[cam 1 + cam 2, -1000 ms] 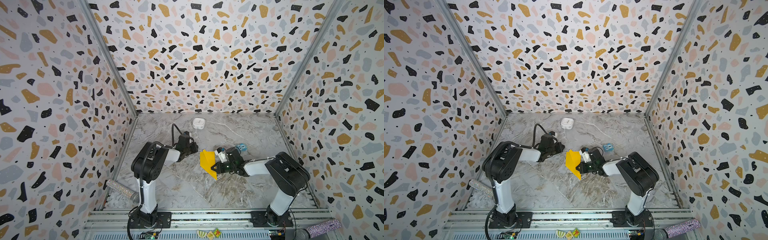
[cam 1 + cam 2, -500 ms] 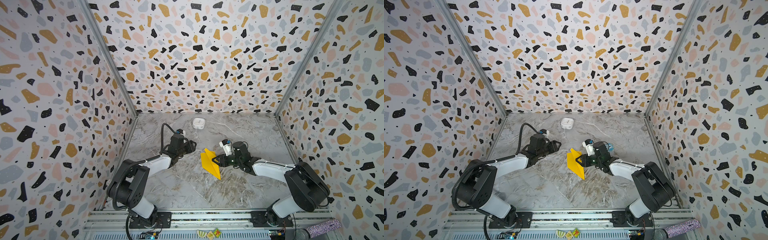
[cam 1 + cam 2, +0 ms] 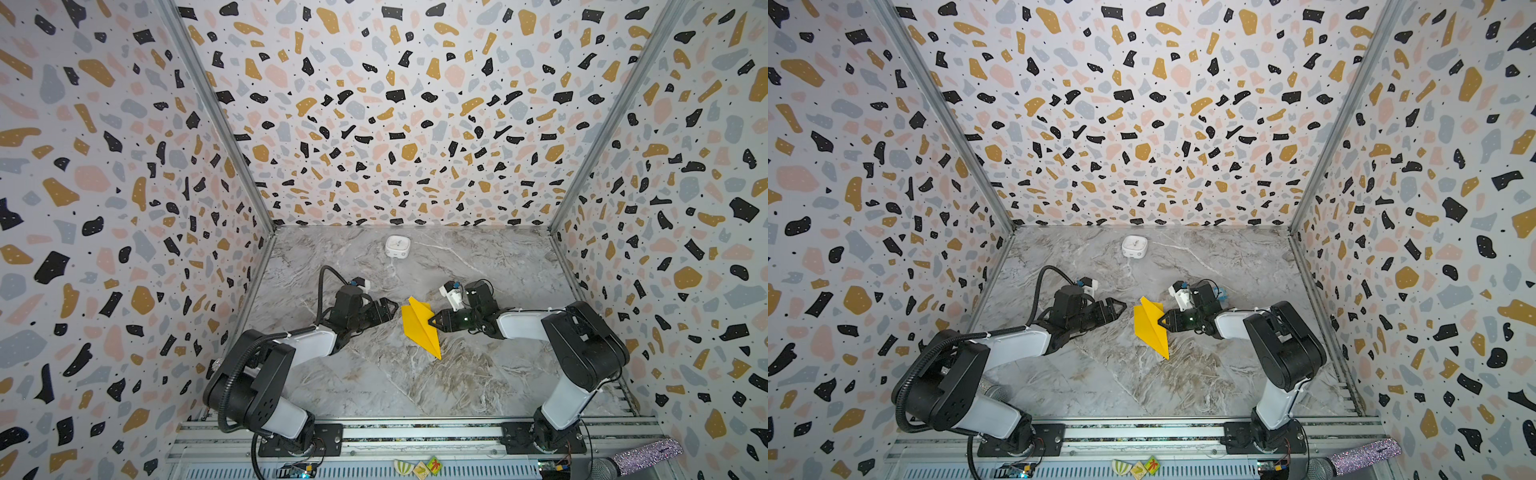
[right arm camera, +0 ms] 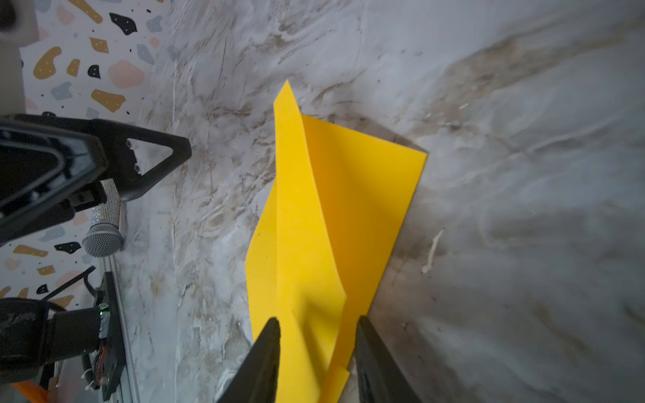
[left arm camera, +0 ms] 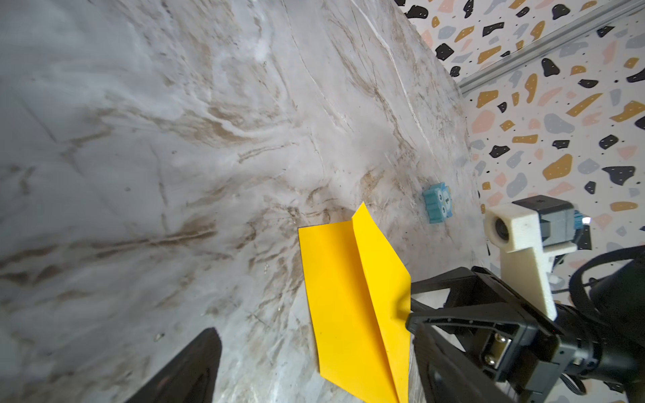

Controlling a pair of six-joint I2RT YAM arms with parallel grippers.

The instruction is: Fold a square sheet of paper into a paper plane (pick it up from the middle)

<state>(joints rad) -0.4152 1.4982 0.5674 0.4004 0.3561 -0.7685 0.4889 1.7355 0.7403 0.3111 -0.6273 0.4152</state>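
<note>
The robot should expect corner flaps hidden underneath the yellow paper plane (image 3: 420,326) when it turns the plane, since the plane narrows to a point with smooth upper sides (image 5: 344,295).
The square sheet of paper is now folded into a narrow yellow paper plane (image 3: 419,328) (image 3: 1150,328). It lies on the marble table with its point toward the front and its centre ridge standing up (image 4: 296,209) (image 5: 342,296). My right gripper (image 3: 433,322) (image 3: 1163,322) (image 4: 317,322) is at the plane's right edge. Its jaws stand a little apart, one on each side of a raised fold, without pinching it. My left gripper (image 3: 392,308) (image 3: 1121,306) is open just left of the plane and does not touch it. Both left fingers (image 5: 195,366) show in the left wrist view.
A white rounded box (image 3: 397,246) (image 3: 1134,247) sits near the back wall. A small blue cube with eyes (image 5: 438,202) lies behind the right gripper. A glittery microphone (image 3: 640,455) rests on the front rail at the right. Patterned walls close in three sides.
The left gripper has swung in beside the plane and opened wide. The right gripper's jaws have parted from their shut grip. The paper still looks about as wide, lying as a dart.
</note>
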